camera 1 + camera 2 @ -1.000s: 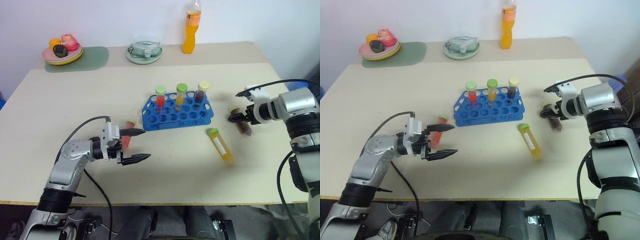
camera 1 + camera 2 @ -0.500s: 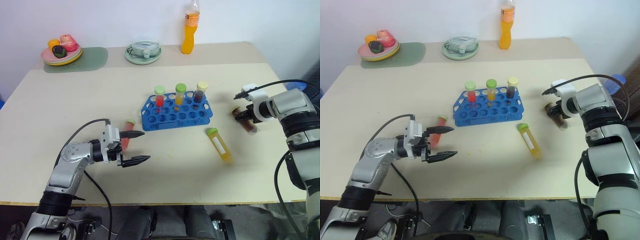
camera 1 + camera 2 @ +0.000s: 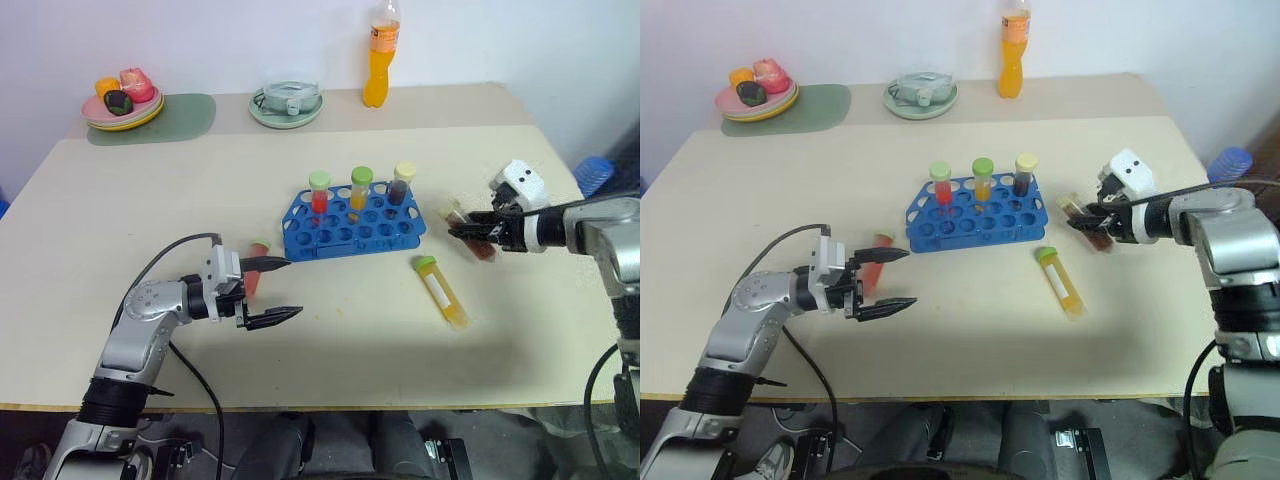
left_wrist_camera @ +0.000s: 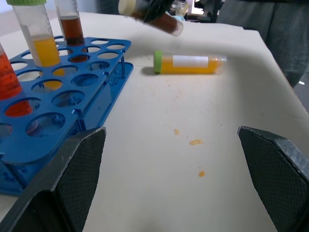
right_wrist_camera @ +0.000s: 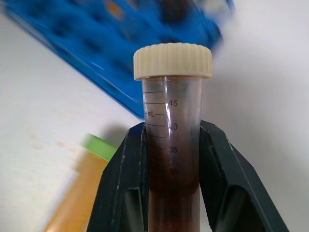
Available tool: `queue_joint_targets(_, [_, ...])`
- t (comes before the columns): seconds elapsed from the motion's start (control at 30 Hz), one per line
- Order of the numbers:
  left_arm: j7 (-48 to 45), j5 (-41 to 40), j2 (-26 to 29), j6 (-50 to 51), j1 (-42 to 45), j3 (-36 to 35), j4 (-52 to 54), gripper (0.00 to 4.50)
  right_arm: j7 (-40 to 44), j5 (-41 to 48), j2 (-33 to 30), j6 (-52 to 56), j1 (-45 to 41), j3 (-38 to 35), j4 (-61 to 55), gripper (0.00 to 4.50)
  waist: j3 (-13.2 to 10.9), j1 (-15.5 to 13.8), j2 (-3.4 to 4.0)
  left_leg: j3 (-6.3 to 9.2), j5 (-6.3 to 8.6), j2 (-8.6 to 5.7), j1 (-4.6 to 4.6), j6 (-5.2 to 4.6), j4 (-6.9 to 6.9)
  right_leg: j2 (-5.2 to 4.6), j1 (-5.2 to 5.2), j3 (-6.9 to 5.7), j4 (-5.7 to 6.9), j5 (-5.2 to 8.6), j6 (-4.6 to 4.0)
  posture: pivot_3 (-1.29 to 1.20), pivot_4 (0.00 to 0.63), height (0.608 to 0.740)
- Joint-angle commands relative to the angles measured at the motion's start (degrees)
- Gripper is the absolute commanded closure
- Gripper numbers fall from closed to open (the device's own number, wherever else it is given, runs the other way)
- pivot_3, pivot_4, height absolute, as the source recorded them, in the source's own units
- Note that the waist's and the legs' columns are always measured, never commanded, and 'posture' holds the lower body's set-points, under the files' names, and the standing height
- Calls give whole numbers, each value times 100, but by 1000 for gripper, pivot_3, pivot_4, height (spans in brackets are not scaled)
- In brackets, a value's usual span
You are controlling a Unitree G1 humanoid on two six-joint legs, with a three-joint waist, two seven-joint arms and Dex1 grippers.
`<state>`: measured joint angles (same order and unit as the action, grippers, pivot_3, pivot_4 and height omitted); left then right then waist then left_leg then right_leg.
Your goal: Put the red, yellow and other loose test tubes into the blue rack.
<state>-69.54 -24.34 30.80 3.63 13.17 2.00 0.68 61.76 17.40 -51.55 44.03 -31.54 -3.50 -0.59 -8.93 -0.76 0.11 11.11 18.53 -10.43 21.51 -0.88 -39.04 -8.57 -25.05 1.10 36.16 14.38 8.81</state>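
The dark brown test tube (image 3: 483, 248) is at a slant in my right gripper. Next, I turn it upright first and then lower it into the blue rack's nearest front hole (image 3: 404, 228).
The blue rack (image 3: 355, 228) sits mid-table with three capped tubes upright in its back row: red (image 3: 320, 192), yellow (image 3: 361, 188) and dark brown (image 3: 402, 183). To the rack's right, my right gripper (image 3: 464, 229) is shut on a loose dark brown test tube (image 5: 171, 130) with a cream cap, held tilted above the table. A yellow test tube (image 3: 441, 291) with a green cap lies on its side in front of the rack's right end. A red test tube (image 3: 256, 273) lies just behind my left gripper (image 3: 293, 287), which is open and touches nothing.
Along the far edge stand a tall orange drink bottle (image 3: 381, 60), a round green plate (image 3: 288, 108) with a clear object on it, and a stack of plates with toy food (image 3: 125, 103) on a green mat (image 3: 195, 115). Small orange drips (image 4: 195, 142) mark the table.
My right gripper has shut on the dark brown tube, lifted it off the table, and carried it left toward the rack while turning. The left arm has not moved.
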Motion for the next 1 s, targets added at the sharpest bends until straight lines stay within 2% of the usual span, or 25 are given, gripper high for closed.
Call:
queue_joint_targets(0.03, [2, -23, 25, -111, 19, -65, 37, 0, -355, 457, 681, -850, 465, -501, -1115, 3570, 0, 6, -1, -1, 0, 0, -2, 0, -2, 0, 1, 0, 1, 0, 0, 0, 150, 740])
queue_joint_targets(0.2, [-2, -41, 54, -110, -4, -94, 38, 0, -1053, 717, 2032, -1812, 669, -623, -1337, 3570, 1, 9, -1, -4, 0, 4, -6, 1, -3, 1, 4, 3, 3, -2, 3, 0, 150, 740])
queue_joint_targets(0.43, [63, -70, 100, -4, 30, -148, 67, 0, -2508, 171, 3611, -3581, 583, -499, -598, 3570, 1, 27, -1, -3, -1, 2, -13, 1, -2, 12, 5, 1, 6, -4, 3, 0, 150, 740])
queue_joint_targets(0.67, [132, -77, 123, 20, 80, -172, 66, 0, -3173, -223, 4079, -4669, 653, -405, 192, 3570, 2, 48, 0, -3, -1, 2, -15, 2, -1, 16, 2, 1, 10, -5, 3, 0, 150, 740])
queue_joint_targets(1.0, [175, -82, 156, 76, 51, -184, 172, 0, -3258, -404, 4151, -5510, 889, -272, 1014, 3570, 3, 166, 2, -1, -2, 3, -17, 4, 5, 19, 1, 1, 12, -4, 3, 0, 150, 740])
